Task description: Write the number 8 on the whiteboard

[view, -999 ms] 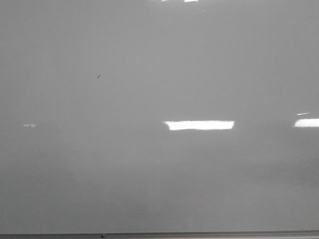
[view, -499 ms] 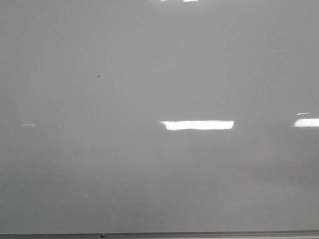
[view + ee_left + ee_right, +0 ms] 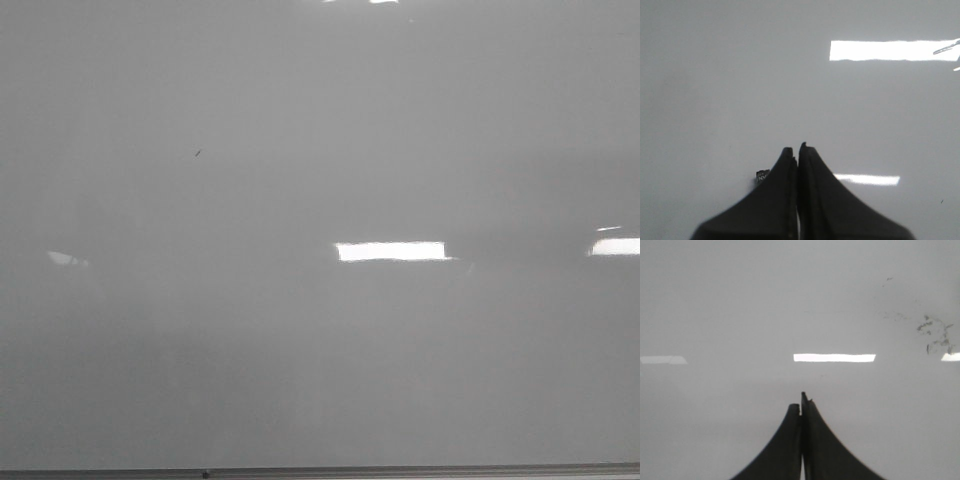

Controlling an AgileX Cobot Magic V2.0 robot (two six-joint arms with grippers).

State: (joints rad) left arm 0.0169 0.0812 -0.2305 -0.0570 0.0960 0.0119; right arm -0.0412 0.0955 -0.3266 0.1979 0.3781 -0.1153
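The marker still lies beyond my closed, empty left gripper with its dark end (image 3: 762, 175) showing, so my left gripper should open and pick it up before my right gripper takes the marker over to write the 8.
The whiteboard (image 3: 320, 350) fills the front view, pale grey and glossy with bright light reflections. No number 8 shows on it in any view. Neither gripper appears in the front view. In the left wrist view my left gripper (image 3: 797, 148) is over the whiteboard (image 3: 715, 75), its black jaws pressed together; a small dark labelled piece (image 3: 761, 176) pokes out beside one finger, and I cannot tell what it is. In the right wrist view my right gripper (image 3: 801, 401) is shut with nothing seen between its jaws, over the whiteboard (image 3: 715, 300).
A tiny dark speck (image 3: 197, 153) sits on the board at upper left. The board's thin grey bottom edge (image 3: 400, 470) runs along the foot of the front view. Faint dark smudges (image 3: 935, 335) mark the board in the right wrist view.
The central light reflection in the front view has narrowed and shifted slightly, and the small left reflection has changed shape. No mark has appeared on the board.
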